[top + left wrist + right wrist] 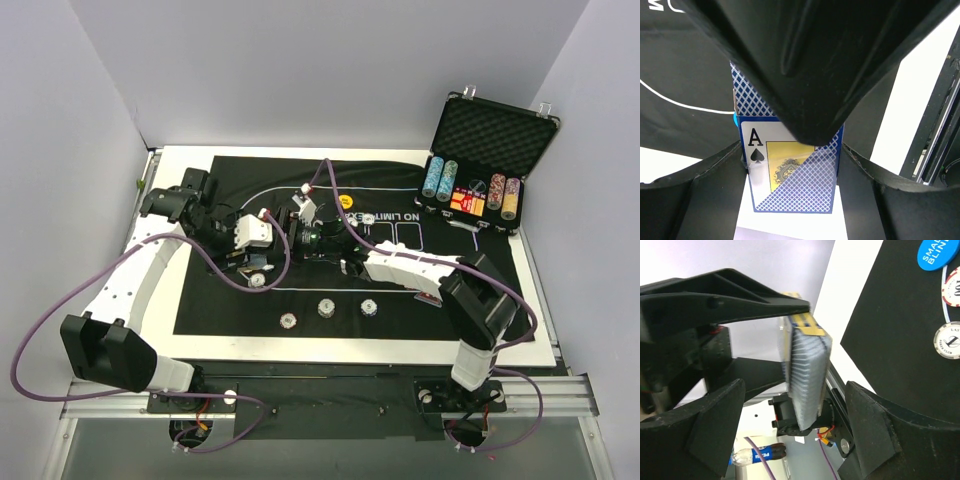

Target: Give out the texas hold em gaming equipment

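Note:
My right gripper should hold the pack point(751, 100) while my left gripper takes hold of it straighter, because the pack's ace side point(785, 187) tilts away from my left gripper.
My left gripper point(792, 175) is shut on a blue-backed pack of playing cards point(790, 185) with an ace of spades on its face. The pack is held above the black mat point(440, 290). My right gripper point(795, 425) is open, with a finger on each side of the pack point(807, 370), which shows edge-on without touching either finger. The two grippers meet over the left point(278, 246) part of the mat point(308, 238). Several white-edged chips point(326, 307) lie on the mat. A yellow disc point(346, 200) lies near the far edge of the mat. A blue disc point(937, 252) lies beside two chips point(947, 340).
An open black case point(495, 135) with tall multi-colour chip columns point(440, 178) stands at the far right. Purple cables point(270, 275) loop over the mat. The white table point(180, 170) ends at a metal rail point(330, 395) in front. A cola bottle point(752, 456) lies beyond the table.

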`<state>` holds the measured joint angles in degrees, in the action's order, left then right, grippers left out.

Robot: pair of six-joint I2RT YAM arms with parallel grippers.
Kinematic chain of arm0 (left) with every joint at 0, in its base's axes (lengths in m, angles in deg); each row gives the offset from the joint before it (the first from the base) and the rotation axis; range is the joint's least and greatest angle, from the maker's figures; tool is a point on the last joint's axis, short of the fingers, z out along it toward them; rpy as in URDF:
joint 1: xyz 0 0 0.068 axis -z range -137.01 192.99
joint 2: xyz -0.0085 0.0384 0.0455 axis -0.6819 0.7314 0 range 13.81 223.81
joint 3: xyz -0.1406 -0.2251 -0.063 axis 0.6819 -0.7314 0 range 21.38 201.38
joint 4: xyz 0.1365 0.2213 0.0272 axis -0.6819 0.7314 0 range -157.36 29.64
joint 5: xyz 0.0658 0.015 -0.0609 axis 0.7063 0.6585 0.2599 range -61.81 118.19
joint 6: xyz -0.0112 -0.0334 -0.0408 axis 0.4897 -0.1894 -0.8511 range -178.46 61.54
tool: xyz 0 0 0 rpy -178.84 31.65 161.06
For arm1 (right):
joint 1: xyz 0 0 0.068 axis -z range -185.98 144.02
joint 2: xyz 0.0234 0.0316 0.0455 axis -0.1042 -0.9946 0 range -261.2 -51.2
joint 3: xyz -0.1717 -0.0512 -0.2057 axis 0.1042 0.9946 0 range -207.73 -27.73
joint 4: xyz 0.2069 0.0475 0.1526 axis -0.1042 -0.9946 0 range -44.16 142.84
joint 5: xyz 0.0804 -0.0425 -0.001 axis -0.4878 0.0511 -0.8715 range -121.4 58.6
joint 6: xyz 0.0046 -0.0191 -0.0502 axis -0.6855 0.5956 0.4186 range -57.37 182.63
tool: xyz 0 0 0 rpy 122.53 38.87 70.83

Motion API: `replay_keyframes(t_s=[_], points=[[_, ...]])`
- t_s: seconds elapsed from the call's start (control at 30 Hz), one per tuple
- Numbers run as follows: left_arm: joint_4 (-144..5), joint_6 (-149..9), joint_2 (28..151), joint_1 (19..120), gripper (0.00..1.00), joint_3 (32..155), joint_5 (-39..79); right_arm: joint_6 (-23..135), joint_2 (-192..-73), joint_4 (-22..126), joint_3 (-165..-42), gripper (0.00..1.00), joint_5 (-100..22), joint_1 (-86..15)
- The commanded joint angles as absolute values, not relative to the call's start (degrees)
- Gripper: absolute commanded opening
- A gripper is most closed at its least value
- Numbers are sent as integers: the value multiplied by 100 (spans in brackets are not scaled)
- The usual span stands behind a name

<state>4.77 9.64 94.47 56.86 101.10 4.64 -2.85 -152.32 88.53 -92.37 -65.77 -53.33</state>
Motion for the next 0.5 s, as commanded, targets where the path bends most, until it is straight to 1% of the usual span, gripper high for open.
replay_keyframes(t_s=[0.0, 0.17, 0.3, 0.37, 0.47], points=[[620, 983, 9467, 5741, 0, 10540, 367, -127, -15307, 8967, -9496, 75, -6682, -5423], [673, 992, 9484, 5802, 0, 10619, 402, -57, -15298, 8914, -9470, 75, -6673, -5423], [664, 939, 9502, 5872, 0, 10663, 402, -223, -15412, 9186, -9557, 73, -6691, -5450], [664, 913, 9528, 5890, 0, 10690, 411, -285, -15465, 9248, -9636, 71, -6708, -5485], [664, 843, 9572, 5908, 0, 10769, 394, -320, -15561, 9301, -9725, 65, -6691, -5537]])
